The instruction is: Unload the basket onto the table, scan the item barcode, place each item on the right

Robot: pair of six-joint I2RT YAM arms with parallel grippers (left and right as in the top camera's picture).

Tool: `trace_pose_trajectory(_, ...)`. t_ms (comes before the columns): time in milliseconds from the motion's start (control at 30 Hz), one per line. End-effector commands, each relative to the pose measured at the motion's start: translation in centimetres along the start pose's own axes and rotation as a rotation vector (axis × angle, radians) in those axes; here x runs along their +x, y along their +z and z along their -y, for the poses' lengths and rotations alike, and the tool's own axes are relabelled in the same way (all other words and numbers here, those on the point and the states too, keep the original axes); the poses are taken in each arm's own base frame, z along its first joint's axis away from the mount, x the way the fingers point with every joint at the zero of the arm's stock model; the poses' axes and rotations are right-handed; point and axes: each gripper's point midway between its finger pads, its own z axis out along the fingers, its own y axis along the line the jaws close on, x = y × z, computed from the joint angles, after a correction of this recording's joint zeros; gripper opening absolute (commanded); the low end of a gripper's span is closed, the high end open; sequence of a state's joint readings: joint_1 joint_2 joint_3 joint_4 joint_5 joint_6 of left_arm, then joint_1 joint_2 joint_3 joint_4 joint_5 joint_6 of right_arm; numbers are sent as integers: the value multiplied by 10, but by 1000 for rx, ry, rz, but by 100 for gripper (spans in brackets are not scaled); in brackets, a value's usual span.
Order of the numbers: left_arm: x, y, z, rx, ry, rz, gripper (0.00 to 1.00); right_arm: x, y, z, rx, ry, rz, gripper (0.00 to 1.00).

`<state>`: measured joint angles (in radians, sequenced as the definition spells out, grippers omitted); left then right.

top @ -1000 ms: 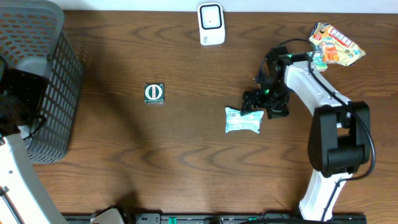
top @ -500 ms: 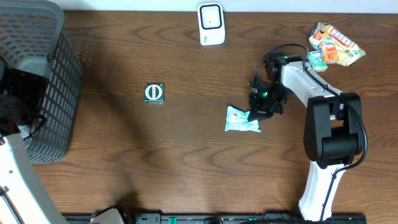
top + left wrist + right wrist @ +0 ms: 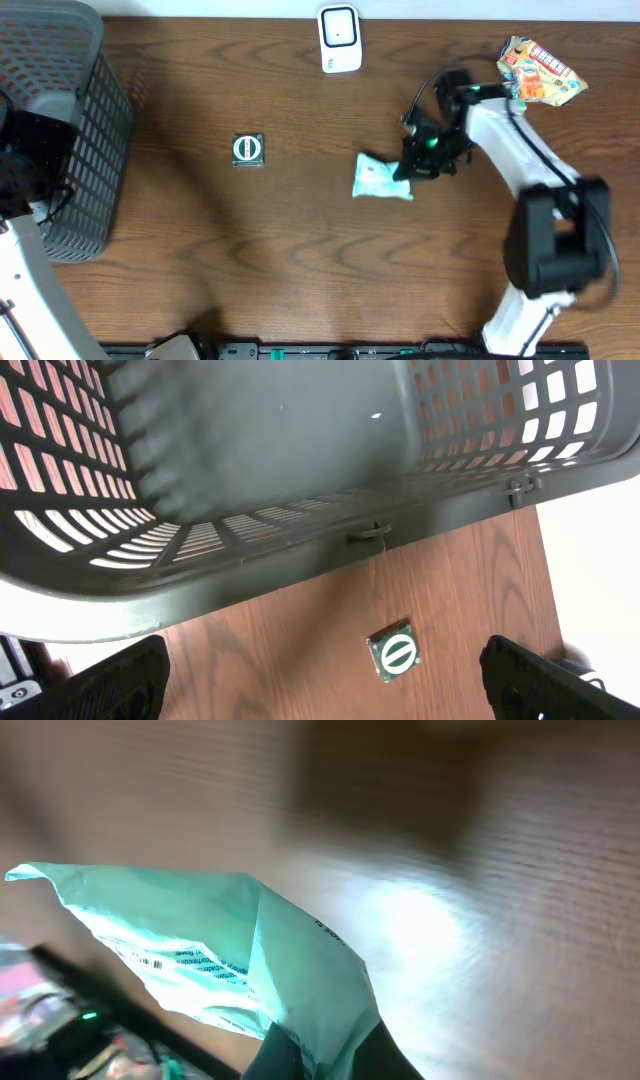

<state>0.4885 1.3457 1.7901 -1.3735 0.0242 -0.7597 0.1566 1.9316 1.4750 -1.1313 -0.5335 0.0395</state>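
Observation:
The packet's barcode (image 3: 150, 963) and the white scanner's window both face up, so next my right gripper turns the packet over and puts it down before scanning.
A pale teal packet (image 3: 378, 179) hangs just above the table's middle, with my right gripper (image 3: 405, 168) shut on its right end. In the right wrist view the packet (image 3: 215, 955) fills the lower left, small print on its face, pinched between my dark fingers (image 3: 300, 1055). The white scanner (image 3: 340, 38) stands at the table's back edge, well apart from the packet. My left gripper (image 3: 325, 695) is open and empty at the basket, well left of a small green square pack (image 3: 395, 651).
A dark mesh basket (image 3: 85, 150) takes up the left end of the table. The green square pack (image 3: 248, 149) lies left of centre. Colourful snack bags (image 3: 540, 72) sit at the back right corner, behind the right arm.
My right gripper has shut on the teal packet and carried it a little left and toward the back. The left arm has not moved.

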Motion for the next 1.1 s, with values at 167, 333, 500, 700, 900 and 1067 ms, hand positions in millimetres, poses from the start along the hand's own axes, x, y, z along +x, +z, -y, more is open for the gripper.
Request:
trace_pose_trajectory(167, -1, -1, -1, -6, -5, 5, 98, 15, -84, -82, -167, -236, 233, 1)
trace_pose_trajectory(333, -1, -1, -1, -6, -5, 5, 98, 28, -109, -105, -183, -320, 311, 1)
trace_pose_trajectory(500, -1, -1, -1, -6, -5, 5, 98, 39, -119, -120, -185, -399, 342, 1)
trace_pose_trajectory(700, -1, -1, -1, -6, -5, 5, 97, 41, -112, -124, -111, -506, 342, 1)
trace_pose_trajectory(900, -1, -1, -1, -6, -5, 5, 98, 29, -111, -109, 1, -351, 376, 1)
trace_pose_trajectory(1067, -1, -1, -1, -6, -4, 5, 98, 21, -114, -90, 73, -122, 413, 1)
